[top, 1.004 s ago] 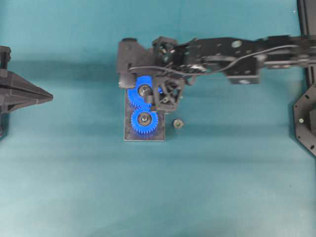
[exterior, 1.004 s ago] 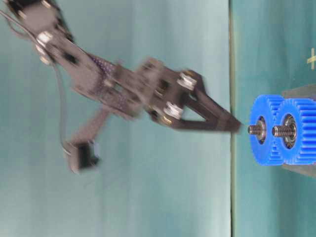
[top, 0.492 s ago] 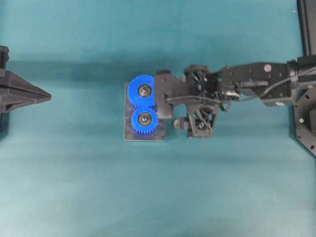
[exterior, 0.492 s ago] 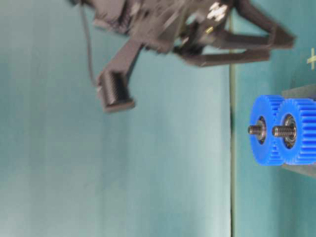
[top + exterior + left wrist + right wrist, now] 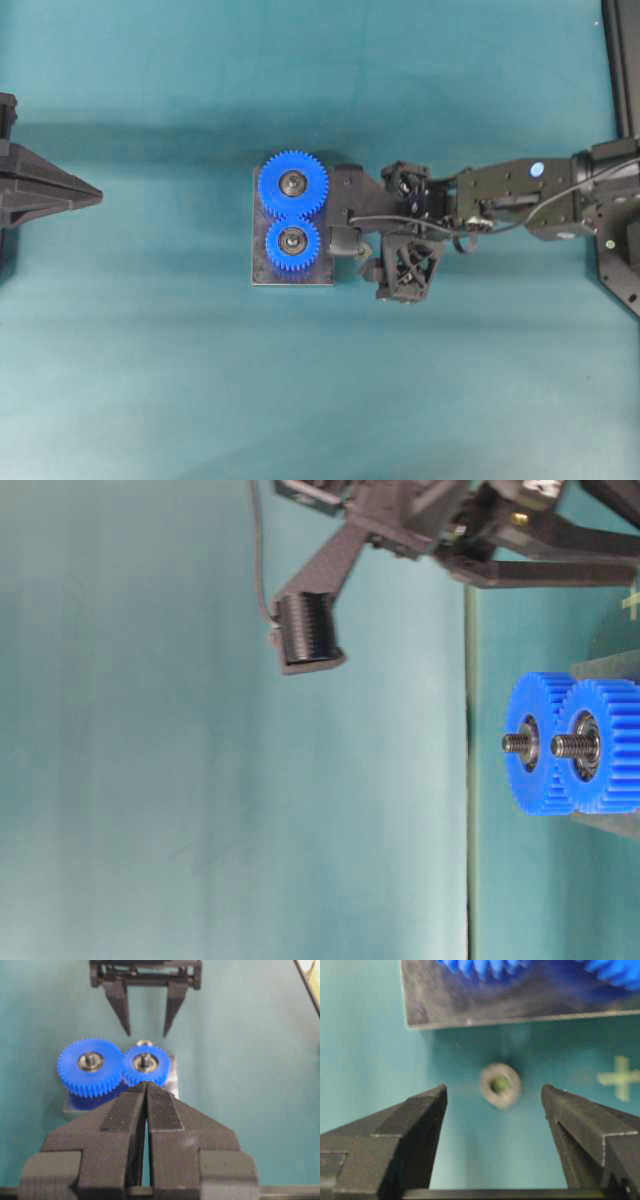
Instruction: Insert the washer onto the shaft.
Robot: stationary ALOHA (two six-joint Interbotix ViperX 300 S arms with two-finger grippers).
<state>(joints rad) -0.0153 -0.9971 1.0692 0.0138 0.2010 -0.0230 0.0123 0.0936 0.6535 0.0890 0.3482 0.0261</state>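
My gripper will uncover a pale cross mark hidden under the washer when it lifts the washer, because yellow-green shows through the washer's hole (image 5: 500, 1083).
The washer (image 5: 501, 1085), a small grey ring, lies flat on the teal table just beside the grey plate (image 5: 520, 1005). My right gripper (image 5: 493, 1088) hangs over it, open, one finger on each side and touching nothing. From the left wrist view the washer (image 5: 145, 1042) peeks out behind the smaller blue gear (image 5: 144, 1065), under the right gripper (image 5: 146, 1035). Two blue gears (image 5: 292, 212) sit on the plate, each with a threaded shaft (image 5: 562, 745) sticking up through its centre. My left gripper (image 5: 98, 195) is shut and holds nothing, well left of the plate.
A pale cross mark (image 5: 619, 1078) is on the table behind the washer. The right arm (image 5: 500, 195) reaches in from the right edge, its cable looping over the wrist. Open teal table lies in front of and behind the plate.
The right gripper has swung off the gears to the right and come down over the washer, opening on the way. The left gripper, the gears and the washer have not moved.
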